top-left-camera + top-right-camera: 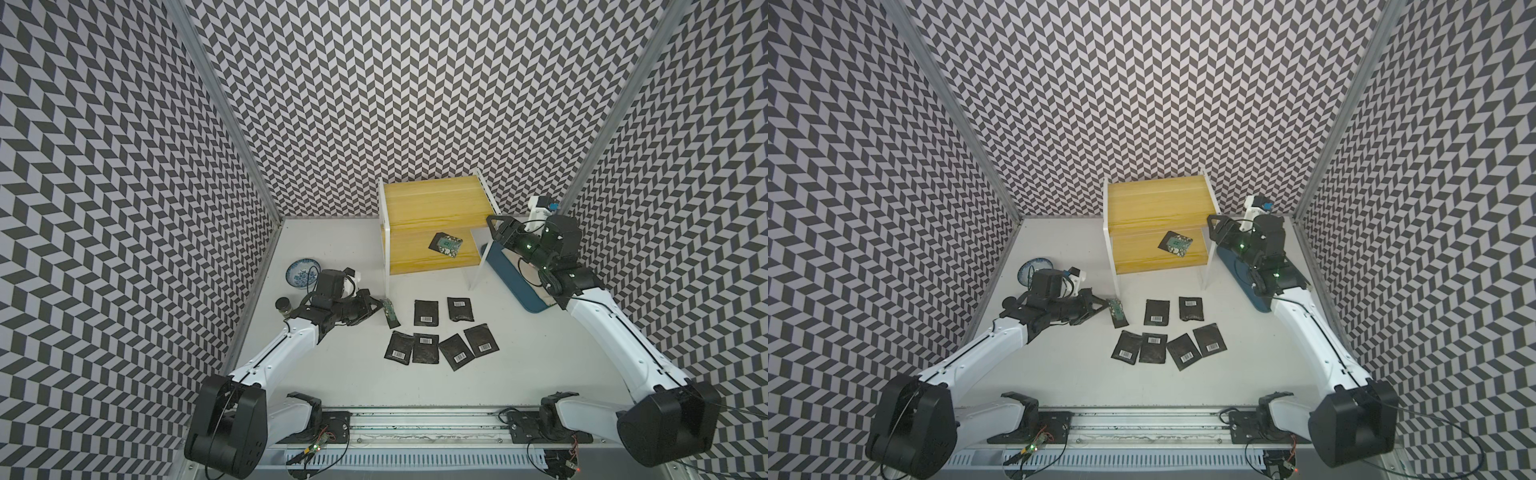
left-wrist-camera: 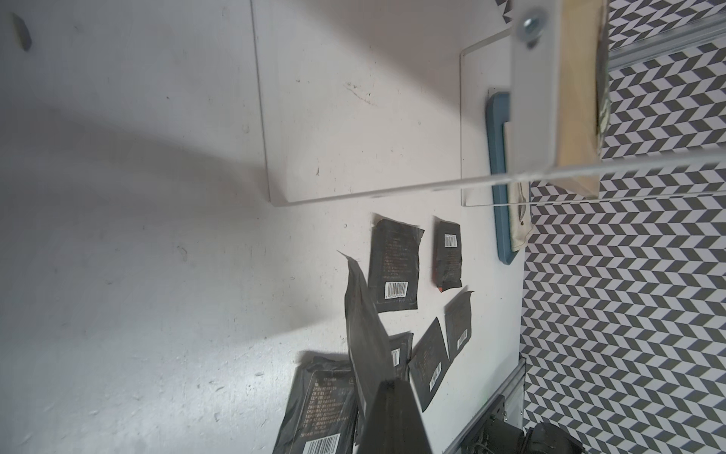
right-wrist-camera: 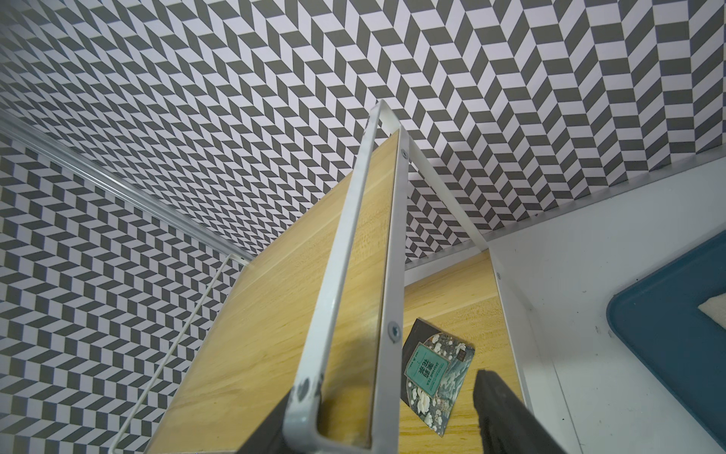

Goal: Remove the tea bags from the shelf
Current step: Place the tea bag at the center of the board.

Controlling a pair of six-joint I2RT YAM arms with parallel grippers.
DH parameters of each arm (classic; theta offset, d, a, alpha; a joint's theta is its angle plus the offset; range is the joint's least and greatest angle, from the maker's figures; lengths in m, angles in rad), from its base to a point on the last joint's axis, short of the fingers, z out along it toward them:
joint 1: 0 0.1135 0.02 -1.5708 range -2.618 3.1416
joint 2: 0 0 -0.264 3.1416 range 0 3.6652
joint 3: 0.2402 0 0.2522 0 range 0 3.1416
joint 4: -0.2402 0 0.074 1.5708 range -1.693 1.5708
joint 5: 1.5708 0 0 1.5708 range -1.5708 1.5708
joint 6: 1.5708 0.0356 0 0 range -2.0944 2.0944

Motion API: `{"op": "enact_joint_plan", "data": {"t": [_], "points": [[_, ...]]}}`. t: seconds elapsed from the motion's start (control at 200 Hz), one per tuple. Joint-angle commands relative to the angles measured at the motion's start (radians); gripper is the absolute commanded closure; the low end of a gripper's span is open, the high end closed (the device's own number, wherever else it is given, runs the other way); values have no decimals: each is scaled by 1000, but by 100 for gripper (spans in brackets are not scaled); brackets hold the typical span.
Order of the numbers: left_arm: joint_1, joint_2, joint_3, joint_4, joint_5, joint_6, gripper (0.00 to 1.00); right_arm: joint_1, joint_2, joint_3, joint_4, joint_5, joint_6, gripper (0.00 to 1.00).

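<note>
The held tea bag is clear of the shelf and above free table, so the robot's left gripper should go on lowering it and let it go next to the black tea bags.
The shelf has yellow boards in a white frame and stands at the back of the table. One tea bag lies green face up on its lower board. Several black tea bags lie barcode up on the table in front of the shelf. My left gripper is shut on another tea bag, held on edge just left of that group. My right gripper is open, its fingers either side of the right end of the shelf's upper board.
A blue-and-white dish and a small jar sit behind my left arm near the left wall. A blue tray with a cloth lies right of the shelf, under my right arm. Patterned walls enclose three sides.
</note>
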Motion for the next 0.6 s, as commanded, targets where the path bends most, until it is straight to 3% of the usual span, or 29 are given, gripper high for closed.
{"op": "enact_joint_plan", "data": {"t": [0.0, 0.28, 0.596], "points": [[-8, 17, -25, 121, 14, -43, 100, -10, -26, 1, 10, 15, 3, 35], [-7, 34, -111, 300, -55, -155, 100, -10, -27, 0, 11, 15, 3, 35], [-9, 96, -148, 369, -125, -174, 100, -9, -27, -2, 18, 17, 2, 35]]}}
